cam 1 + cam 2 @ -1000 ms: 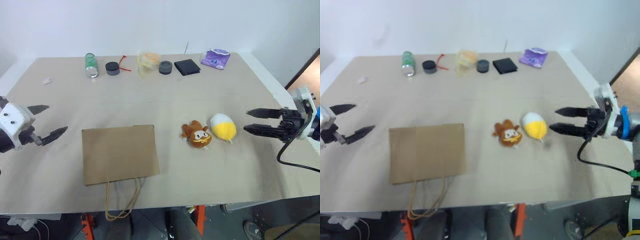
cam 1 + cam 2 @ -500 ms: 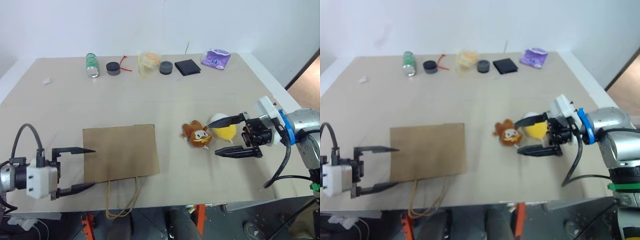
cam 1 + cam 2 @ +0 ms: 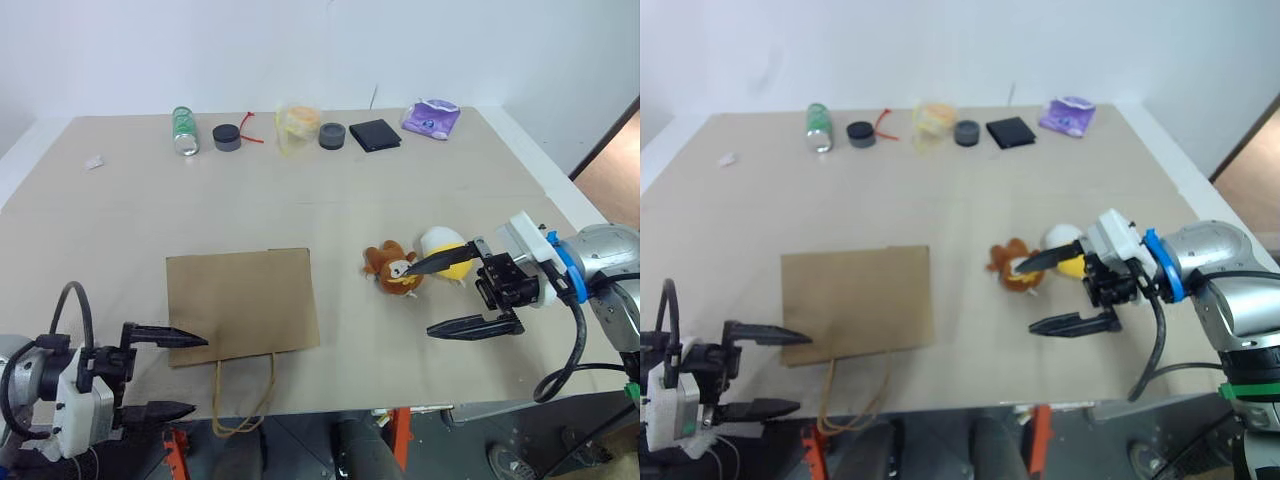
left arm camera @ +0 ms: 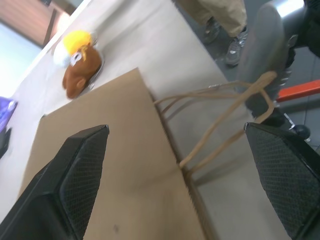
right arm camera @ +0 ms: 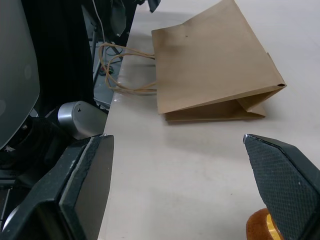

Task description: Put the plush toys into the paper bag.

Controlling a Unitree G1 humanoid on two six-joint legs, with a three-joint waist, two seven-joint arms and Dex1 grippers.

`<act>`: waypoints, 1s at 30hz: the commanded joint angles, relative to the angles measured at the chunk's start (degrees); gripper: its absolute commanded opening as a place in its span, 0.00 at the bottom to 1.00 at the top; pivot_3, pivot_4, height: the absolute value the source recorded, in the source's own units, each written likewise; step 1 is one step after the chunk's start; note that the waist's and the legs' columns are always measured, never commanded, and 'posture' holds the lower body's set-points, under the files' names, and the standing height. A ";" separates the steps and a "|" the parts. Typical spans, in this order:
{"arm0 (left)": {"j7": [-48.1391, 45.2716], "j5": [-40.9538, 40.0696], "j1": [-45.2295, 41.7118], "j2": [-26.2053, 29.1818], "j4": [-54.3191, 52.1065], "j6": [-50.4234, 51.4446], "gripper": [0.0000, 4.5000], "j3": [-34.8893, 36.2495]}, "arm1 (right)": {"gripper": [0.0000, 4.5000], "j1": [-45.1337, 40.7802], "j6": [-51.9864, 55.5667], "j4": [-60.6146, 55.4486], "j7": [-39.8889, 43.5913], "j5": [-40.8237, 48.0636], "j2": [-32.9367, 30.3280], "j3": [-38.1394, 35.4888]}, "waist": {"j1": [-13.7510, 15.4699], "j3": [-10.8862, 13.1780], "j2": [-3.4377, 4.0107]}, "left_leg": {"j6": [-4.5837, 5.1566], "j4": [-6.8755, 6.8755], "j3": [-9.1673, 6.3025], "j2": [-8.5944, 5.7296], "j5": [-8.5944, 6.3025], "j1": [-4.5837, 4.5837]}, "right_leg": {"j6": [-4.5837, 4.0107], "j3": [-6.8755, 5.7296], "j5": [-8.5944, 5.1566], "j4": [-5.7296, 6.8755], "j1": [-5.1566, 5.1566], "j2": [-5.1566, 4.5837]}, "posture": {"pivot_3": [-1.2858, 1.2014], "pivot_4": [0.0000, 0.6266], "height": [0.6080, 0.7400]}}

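Observation:
The cord handles (image 3: 244,424) come out of separate layers at the paper bag's edge. The paper bag's opening (image 3: 246,356) will spread wide open when I lift the upper cord handle.
The paper bag (image 3: 242,305) lies flat on the table, and its cord handles (image 3: 245,400) hang over the front edge. To its right sit the plush toys, a brown animal (image 3: 392,270) and a yellow-and-white egg (image 3: 445,252), side by side. My right gripper (image 3: 421,302) points left and is open. Its upper finger crosses in front of the egg with the tip at the brown toy's face, and bare table lies between the fingers. My left gripper (image 3: 198,375) is open at the front left corner and points right. Its upper fingertip is at the bag's near corner, left of the handles (image 4: 220,120).
Along the table's back edge (image 3: 120,125) stand a green can (image 3: 183,130), two dark round lids (image 3: 226,137), a yellow wrapped item (image 3: 297,123), a black square (image 3: 374,134) and a purple-white packet (image 3: 431,117). A person's legs (image 4: 220,20) show past the table's front edge.
My left gripper swung from the table's left side down to the front left corner and now points right. My right gripper moved left and reached the toys. Both stayed open.

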 commanded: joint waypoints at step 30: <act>9.59 8.44 -5.14 1.14 1.33 -2.99 1.00 -10.59 | 0.99 1.32 2.89 -3.71 -1.05 0.15 -0.17 -2.83 | 0.02 0.00 0.00 | 0.01 0.01 0.21 0.07 -0.01 0.05 | 0.04 0.17 0.07 0.00 -0.03 0.05 | 0.52 0.24 1.00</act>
